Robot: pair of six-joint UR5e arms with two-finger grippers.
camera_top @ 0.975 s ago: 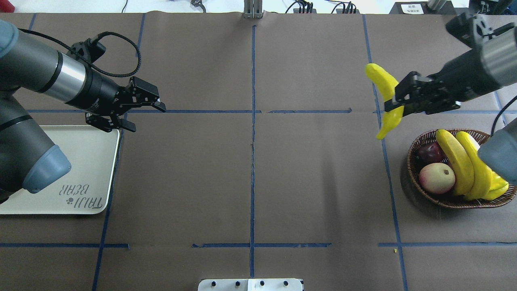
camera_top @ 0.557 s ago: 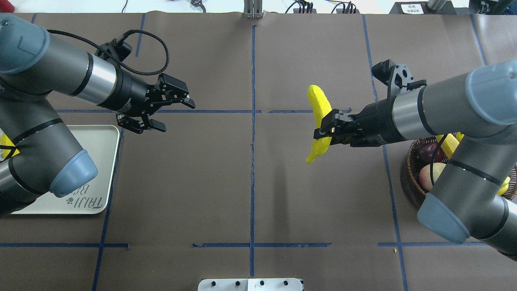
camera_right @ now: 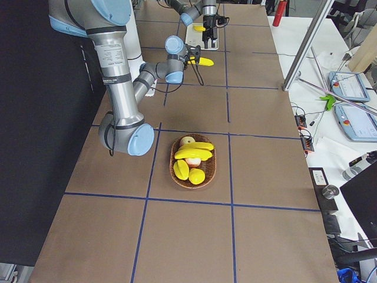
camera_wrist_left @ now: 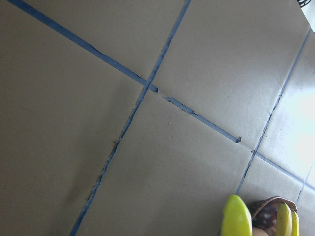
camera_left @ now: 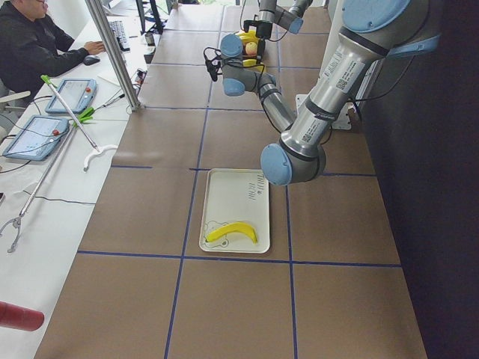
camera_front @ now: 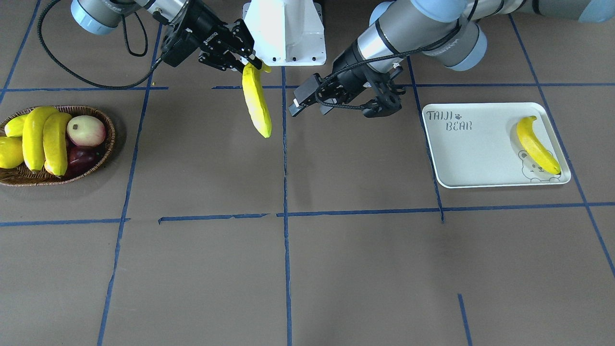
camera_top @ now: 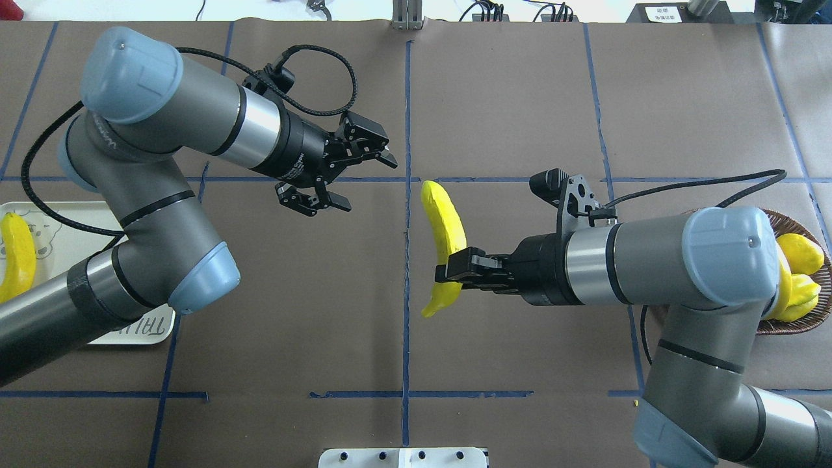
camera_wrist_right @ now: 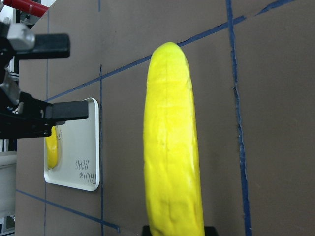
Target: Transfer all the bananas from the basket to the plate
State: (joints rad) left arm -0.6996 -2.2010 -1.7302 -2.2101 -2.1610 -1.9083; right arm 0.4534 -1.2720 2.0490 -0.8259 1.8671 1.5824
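My right gripper's banana is far from the plate (camera_front: pixel 481 145); my plate-side left gripper should take the banana's free length.
My right gripper (camera_top: pixel 450 273) is shut on a banana (camera_top: pixel 443 227) and holds it above the table's middle; it also shows in the front view (camera_front: pixel 257 103) and the right wrist view (camera_wrist_right: pixel 172 147). My left gripper (camera_top: pixel 367 183) is open and empty, a short way left of and beyond that banana. One banana (camera_front: pixel 535 144) lies on the plate (camera_front: pixel 480 158), at its bear-face end. Two bananas (camera_front: pixel 45 137) lie in the basket (camera_front: pixel 106 149). In the overhead view my right arm hides most of the basket (camera_top: pixel 796 327).
The basket also holds a pink-cream fruit (camera_front: pixel 86 130), a dark red fruit (camera_front: pixel 81 156) and plump yellow-green fruits (camera_front: pixel 9 151). Blue tape lines cross the brown table cover. A white mount (camera_top: pixel 403 458) sits at the near table edge.
My right arm has carried the banana left, from near the basket to the table's middle. My left arm has swung right from the plate toward the middle, its gripper still open.
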